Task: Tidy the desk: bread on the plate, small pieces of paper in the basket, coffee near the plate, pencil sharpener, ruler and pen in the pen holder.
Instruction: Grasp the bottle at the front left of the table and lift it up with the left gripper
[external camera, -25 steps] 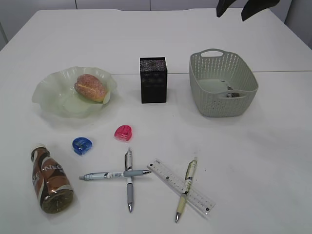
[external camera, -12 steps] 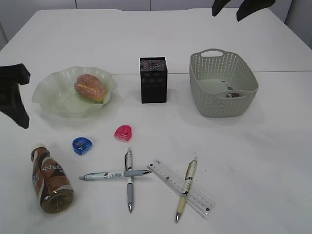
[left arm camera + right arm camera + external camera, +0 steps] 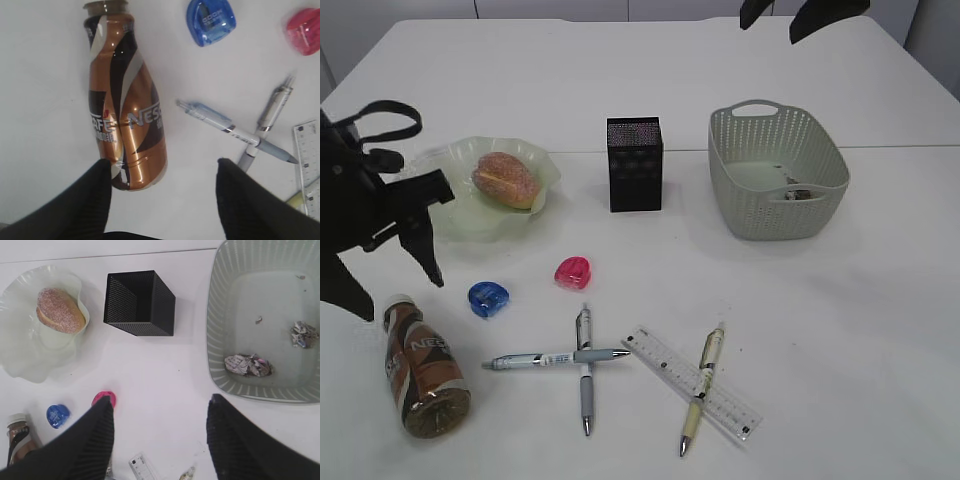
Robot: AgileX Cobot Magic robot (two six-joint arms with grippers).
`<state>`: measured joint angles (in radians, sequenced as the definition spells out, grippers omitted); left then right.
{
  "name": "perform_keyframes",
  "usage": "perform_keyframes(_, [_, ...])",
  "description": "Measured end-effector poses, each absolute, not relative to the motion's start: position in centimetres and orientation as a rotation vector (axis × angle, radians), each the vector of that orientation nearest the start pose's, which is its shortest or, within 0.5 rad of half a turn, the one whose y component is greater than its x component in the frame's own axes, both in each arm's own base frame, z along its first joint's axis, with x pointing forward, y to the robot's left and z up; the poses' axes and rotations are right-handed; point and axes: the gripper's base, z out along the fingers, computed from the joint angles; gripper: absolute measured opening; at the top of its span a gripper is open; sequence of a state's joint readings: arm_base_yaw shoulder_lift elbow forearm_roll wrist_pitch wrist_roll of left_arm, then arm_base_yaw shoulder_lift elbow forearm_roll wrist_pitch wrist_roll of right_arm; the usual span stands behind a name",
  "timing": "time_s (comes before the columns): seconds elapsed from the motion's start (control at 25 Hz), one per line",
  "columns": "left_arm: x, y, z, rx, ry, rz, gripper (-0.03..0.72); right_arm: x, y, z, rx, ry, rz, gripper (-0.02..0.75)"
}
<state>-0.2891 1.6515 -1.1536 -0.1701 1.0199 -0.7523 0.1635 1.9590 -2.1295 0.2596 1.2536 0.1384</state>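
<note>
The brown coffee bottle [image 3: 420,362] has a broad flat base [image 3: 439,413] at its end, so it will stand on its own when the robot turns it upright near the plate.
The brown coffee bottle [image 3: 425,365] lies on its side at the front left, and it also shows in the left wrist view [image 3: 125,110]. My left gripper [image 3: 403,298] is open and empty above the bottle's cap end [image 3: 162,162]. The bread [image 3: 506,179] lies on the pale green plate [image 3: 430,200]. Blue [image 3: 488,298] and pink [image 3: 574,271] sharpeners, two crossed pens [image 3: 582,358], a yellow pen [image 3: 702,388] and the ruler [image 3: 670,365] lie on the table. The black pen holder [image 3: 635,165] is empty. My right gripper [image 3: 775,25] is open, high at the back [image 3: 161,399].
The grey basket [image 3: 780,205] stands at the right with crumpled paper pieces [image 3: 247,365] inside. The white table's seam runs behind the plate and basket. Bare tabletop lies between the pen holder and the pens.
My left arm has come in from the left edge and moved right, over the coffee bottle's cap end. My right gripper has drifted slightly left at the top.
</note>
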Motion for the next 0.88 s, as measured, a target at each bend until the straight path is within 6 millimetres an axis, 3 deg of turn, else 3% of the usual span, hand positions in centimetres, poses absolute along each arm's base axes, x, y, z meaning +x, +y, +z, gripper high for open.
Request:
perform_keyframes(0.16, [29.9, -10.1, 21.8, -0.843, 3.017, -0.243, 0.480, 41.9, 9.2, 38.1, -0.024, 2.577, 0.461, 0.435])
perform_keyframes(0.36, [29.7, -8.8, 21.5, -0.899, 3.055, -0.116, 0.480, 41.9, 9.2, 38.1, -0.029, 2.577, 0.459, 0.435])
perform_keyframes(0.52, [29.9, -7.8, 21.5, -0.970, 3.039, -0.111, 0.480, 41.9, 9.2, 38.1, -0.033, 2.577, 0.460, 0.435])
perform_keyframes(0.88, [30.9, -7.9, 20.2, -0.987, 3.004, -0.130, 0.489, 41.9, 9.2, 38.1, -0.037, 2.576, 0.459, 0.435])
